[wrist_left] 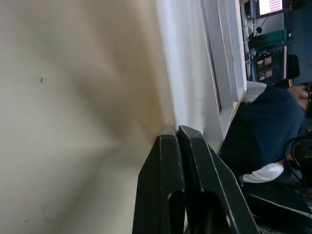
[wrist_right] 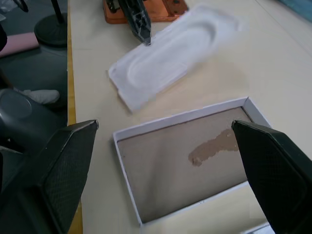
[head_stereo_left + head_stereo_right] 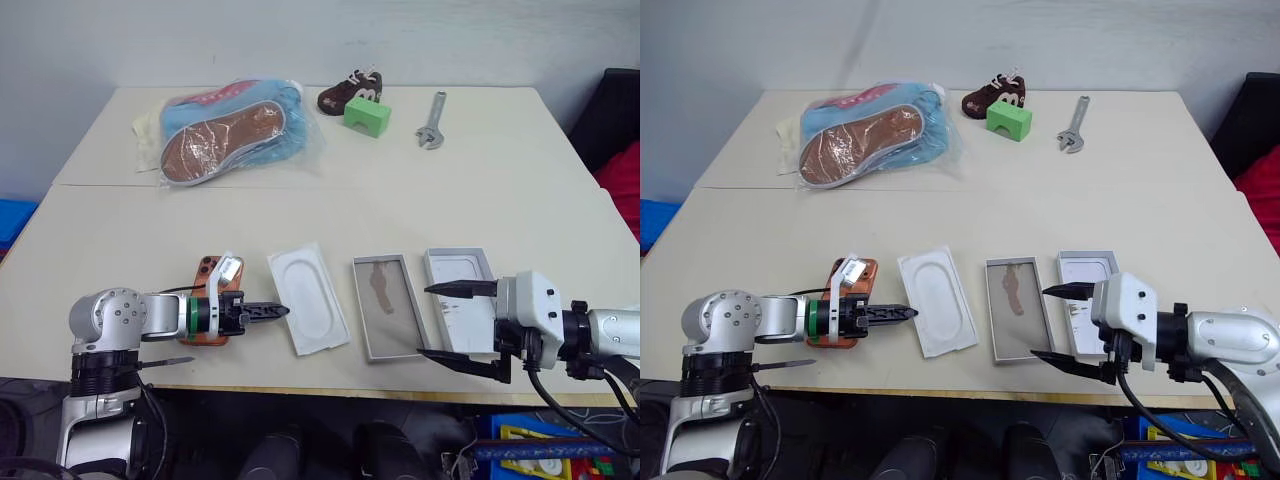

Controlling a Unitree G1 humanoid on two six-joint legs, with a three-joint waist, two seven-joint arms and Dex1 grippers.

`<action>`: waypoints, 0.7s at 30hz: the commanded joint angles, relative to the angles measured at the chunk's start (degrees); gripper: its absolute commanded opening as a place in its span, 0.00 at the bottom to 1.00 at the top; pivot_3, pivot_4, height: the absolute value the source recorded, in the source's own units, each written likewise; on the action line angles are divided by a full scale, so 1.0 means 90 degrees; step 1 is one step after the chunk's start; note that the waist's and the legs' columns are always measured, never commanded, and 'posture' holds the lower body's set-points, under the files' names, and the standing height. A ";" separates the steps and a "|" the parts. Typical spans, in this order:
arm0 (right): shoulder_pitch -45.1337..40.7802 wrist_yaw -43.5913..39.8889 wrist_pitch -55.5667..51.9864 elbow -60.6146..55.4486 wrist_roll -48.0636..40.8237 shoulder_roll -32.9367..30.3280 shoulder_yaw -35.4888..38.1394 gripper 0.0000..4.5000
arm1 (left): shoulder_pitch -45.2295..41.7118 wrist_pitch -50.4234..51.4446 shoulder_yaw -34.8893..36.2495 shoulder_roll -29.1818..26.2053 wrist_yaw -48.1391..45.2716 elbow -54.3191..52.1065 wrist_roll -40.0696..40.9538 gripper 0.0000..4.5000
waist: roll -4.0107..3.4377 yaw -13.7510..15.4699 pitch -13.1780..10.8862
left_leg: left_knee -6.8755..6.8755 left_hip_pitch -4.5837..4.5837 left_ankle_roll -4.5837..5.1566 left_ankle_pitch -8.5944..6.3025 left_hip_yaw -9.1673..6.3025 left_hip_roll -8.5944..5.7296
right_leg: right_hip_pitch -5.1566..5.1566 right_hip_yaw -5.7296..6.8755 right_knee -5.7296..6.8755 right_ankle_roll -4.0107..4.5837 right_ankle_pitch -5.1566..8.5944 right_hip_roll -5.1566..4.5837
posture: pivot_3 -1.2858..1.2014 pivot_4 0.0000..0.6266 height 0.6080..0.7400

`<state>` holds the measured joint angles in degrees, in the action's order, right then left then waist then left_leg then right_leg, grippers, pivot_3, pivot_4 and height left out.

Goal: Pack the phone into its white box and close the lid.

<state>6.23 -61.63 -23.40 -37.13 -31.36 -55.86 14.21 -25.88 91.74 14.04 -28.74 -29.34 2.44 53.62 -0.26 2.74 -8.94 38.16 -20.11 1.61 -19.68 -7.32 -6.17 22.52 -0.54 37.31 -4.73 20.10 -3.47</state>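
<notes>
I need to line the white insert (image 3: 310, 301) up inside the white box (image 3: 389, 308) with my left gripper before my right gripper pushes it down with closed fingers, because the insert is crooked to the box.
The orange phone (image 3: 207, 272) lies flat near the table's front left, partly under my left gripper's wrist. My left gripper (image 3: 280, 311) is shut on the left edge of a flat white insert (image 3: 308, 298), holding it above the table. To the right of the insert lies the white box (image 3: 388, 305), with a grey floor and a brown smudge. The lid (image 3: 462, 268) lies beside it, white inside up. My right gripper (image 3: 424, 321) hangs open over the box's right rim and the lid's left part, holding nothing.
At the back of the table are bagged slippers (image 3: 230, 130), a small brown shoe (image 3: 352, 92), a green block (image 3: 366, 116) and a wrench (image 3: 432, 120). The table's front edge (image 3: 330, 385) runs just below the trays. A person in dark blue (image 1: 263, 126) sits in front of the table.
</notes>
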 commanded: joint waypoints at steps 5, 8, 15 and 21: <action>-0.0108 -0.0311 0.0816 0.0139 0.0875 -0.0023 -0.0935 1.00 | 0.0377 0.0084 0.0204 -0.0416 0.0291 0.0090 0.0859 0.01 | 0.0006 -0.0083 0.0000 | -0.0001 -0.0001 -0.0001 0.0000 0.0001 0.0000 | 0.0004 -0.0001 0.0001 0.0000 0.0000 0.0000 | 0.52 0.24 1.00; -0.0378 -0.0275 0.0942 0.0397 0.1179 0.0134 -0.1437 0.96 | 0.0530 0.0084 0.0197 -0.0999 0.0064 -0.0064 0.1467 0.00 | 0.0025 -0.0179 -0.0011 | -0.0005 -0.0003 -0.0004 0.0002 0.0000 0.0002 | 0.0011 -0.0001 0.0004 0.0001 0.0000 0.0002 | 0.52 0.24 1.00; -0.1112 -0.0293 0.1589 0.1658 0.2156 0.0680 -0.2707 0.50 | 0.0704 0.0084 0.0068 -0.1873 -0.0243 -0.0328 0.2293 0.00 | 0.0058 -0.0175 -0.0026 | -0.0009 -0.0010 -0.0016 0.0009 -0.0004 0.0000 | 0.0027 -0.0003 0.0014 0.0006 0.0003 0.0002 | 0.52 0.24 1.00; -0.1404 -0.0360 0.2037 0.2260 0.2433 0.1053 -0.3095 0.04 | 0.0589 0.0084 0.0057 -0.1722 0.0044 -0.0373 0.2463 0.00 | 0.0058 -0.0155 -0.0026 | -0.0010 -0.0016 -0.0013 0.0007 -0.0005 -0.0002 | 0.0031 -0.0002 0.0011 0.0006 0.0003 0.0001 | 0.52 0.24 1.00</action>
<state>-6.18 -64.43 -6.33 -16.32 -9.66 -46.70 -13.27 -19.72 92.45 14.30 -44.62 -29.21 0.65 73.41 0.26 1.34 -9.18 38.06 -20.25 1.49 -19.62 -7.37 -6.18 22.81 -0.56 37.41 -4.68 20.13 -3.46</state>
